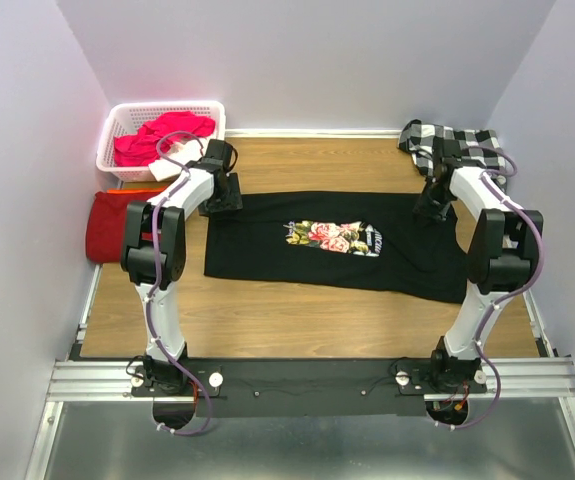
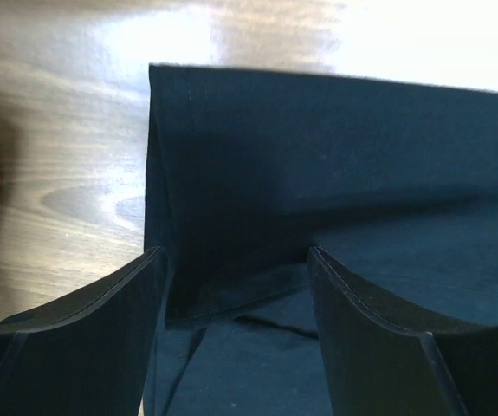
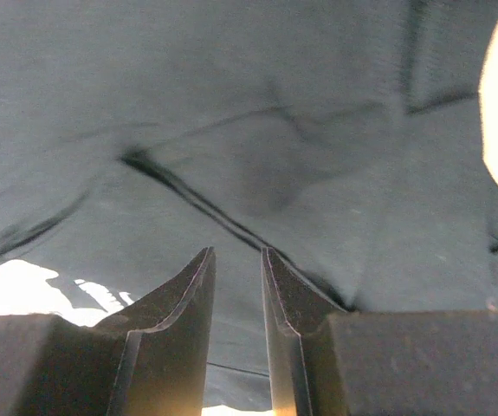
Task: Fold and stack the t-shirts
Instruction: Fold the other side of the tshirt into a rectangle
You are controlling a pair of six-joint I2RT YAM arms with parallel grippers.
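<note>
The black t-shirt's raised fold is open to the parted fingers of my right gripper. My right gripper should go on toward where the creases meet before it closes there.
The black t-shirt, rose print and white script facing up, lies as a long folded band across the table. My left gripper is at its far left corner; in the left wrist view the gripper is partly open and closing, with the black cloth and a folded edge between the fingers. My right gripper is at the shirt's far right end; in the right wrist view the gripper has its jaws narrowly apart just above the wrinkled black cloth, nothing pinched. The dark-red t-shirt lies folded at the left.
A white basket with pink-red clothes stands at the back left. A black-and-white checked cloth lies at the back right. Walls close in the back and both sides. The wooden table shows in front of the shirt.
</note>
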